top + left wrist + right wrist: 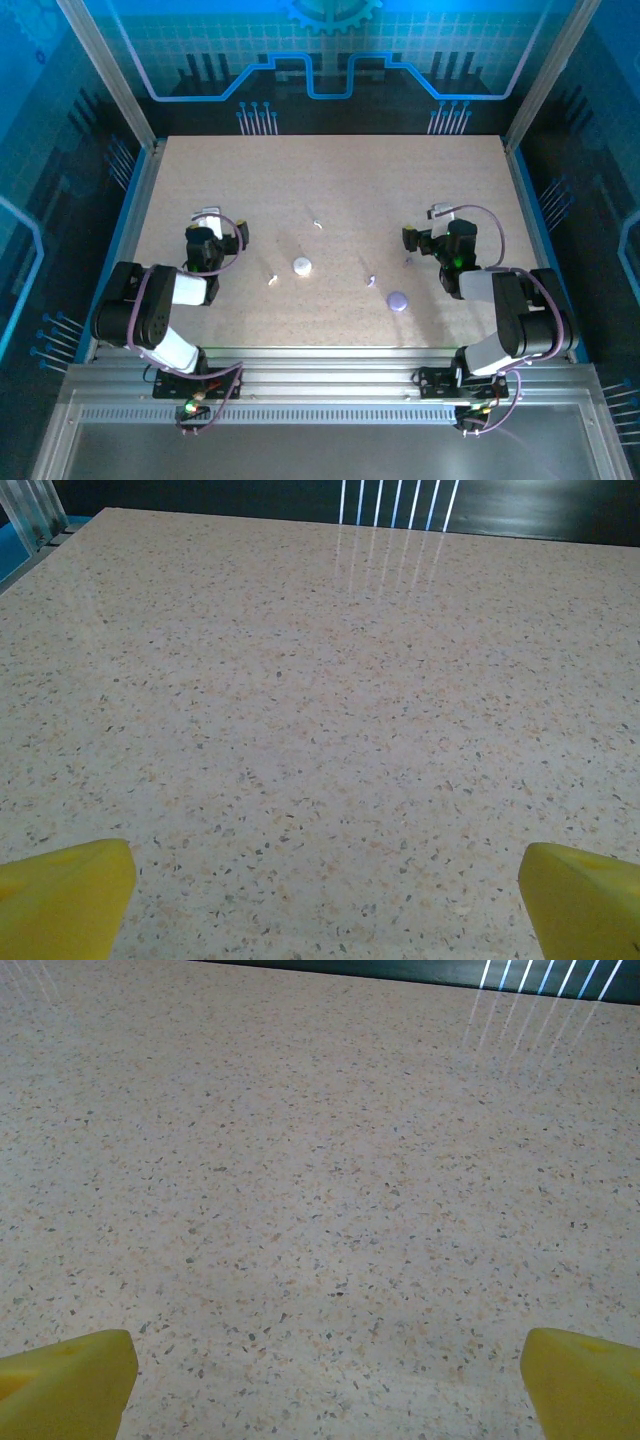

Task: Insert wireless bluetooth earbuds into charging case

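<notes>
The robot's right gripper should pick up the lavender charging case [398, 301] and bring it to the left gripper near the white charging case [302, 266], because the lavender case lies far from the left gripper.
The charging case [302, 266], a small round white puck, lies on the speckled table near the middle. A second round, pale lavender puck [398, 300] lies to its right, nearer the front. Tiny earbuds lie loose: a white one [318, 224] behind the case, a white one [272, 280] just left of it, a pale lavender one [371, 281] between the two pucks. My left gripper [207, 213] hovers left of the case, open and empty. My right gripper [440, 212] stands to the right, also open and empty. In both wrist views the yellow fingertips [62, 892] [66, 1382] are spread wide over bare table.
The table [330, 180] is walled by metal rails on the left [128, 215] and right [530, 215]. Its back half is free. Both arm bases sit at the front edge.
</notes>
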You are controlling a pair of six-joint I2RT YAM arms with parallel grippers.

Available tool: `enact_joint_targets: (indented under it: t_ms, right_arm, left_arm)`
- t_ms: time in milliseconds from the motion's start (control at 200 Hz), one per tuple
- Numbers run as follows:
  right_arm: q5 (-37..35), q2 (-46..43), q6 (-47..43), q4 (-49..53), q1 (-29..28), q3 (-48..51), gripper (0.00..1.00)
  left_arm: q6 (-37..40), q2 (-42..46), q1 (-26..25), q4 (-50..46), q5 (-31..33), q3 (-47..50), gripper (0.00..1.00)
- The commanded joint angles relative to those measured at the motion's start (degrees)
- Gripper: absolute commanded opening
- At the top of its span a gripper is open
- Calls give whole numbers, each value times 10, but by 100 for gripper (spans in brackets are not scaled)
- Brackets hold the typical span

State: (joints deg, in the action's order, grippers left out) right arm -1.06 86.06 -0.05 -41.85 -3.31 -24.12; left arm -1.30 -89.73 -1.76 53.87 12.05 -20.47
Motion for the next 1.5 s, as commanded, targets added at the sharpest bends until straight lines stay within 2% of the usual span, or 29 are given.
enact_joint_targets:
  t_ms: [0,135,245,365,510,640,750,895,1005,1076,1191,1346,1426,1496]
  right_arm:
    - [9,2,-6,-8,8,-10,100]
    - [11,-19,-8,59,8,-40,100]
    - [0,-51,23,237,7,-117,100]
    - [5,-64,78,469,6,-227,100]
    - [0,-42,135,724,-1,-363,100]
    - [5,-45,157,867,-23,-403,100]
    - [-7,-98,184,918,-69,-376,99]
    - [-12,-183,268,971,-137,-319,90]
    - [-18,-231,346,982,-203,-267,82]
    - [-21,-242,388,979,-244,-229,80]
    - [-33,-220,420,978,-293,-213,77]
    - [-72,-133,415,997,-335,-253,74]
    - [-99,-94,404,1008,-337,-282,74]
    - [-89,-65,391,999,-323,-289,72]
  left_arm:
    - [10,8,0,-2,-14,-11,99]
    - [9,23,-2,-1,-3,-5,99]
    - [10,81,-7,-47,20,-6,99]
    - [27,153,-30,-157,31,-39,99]
    - [24,229,-80,-320,7,-105,94]
    - [23,248,-155,-484,2,-173,92]
    - [15,240,-198,-562,-18,-204,91]
    - [-40,226,-213,-635,-68,-230,88]
    - [-63,224,-228,-659,-69,-230,86]
    - [-79,222,-230,-669,-83,-230,84]
    - [-72,216,-234,-673,-85,-227,84]
    - [-62,204,-234,-685,-65,-236,85]
    - [-66,203,-234,-684,-64,-233,86]
    - [-65,201,-234,-684,-65,-231,87]
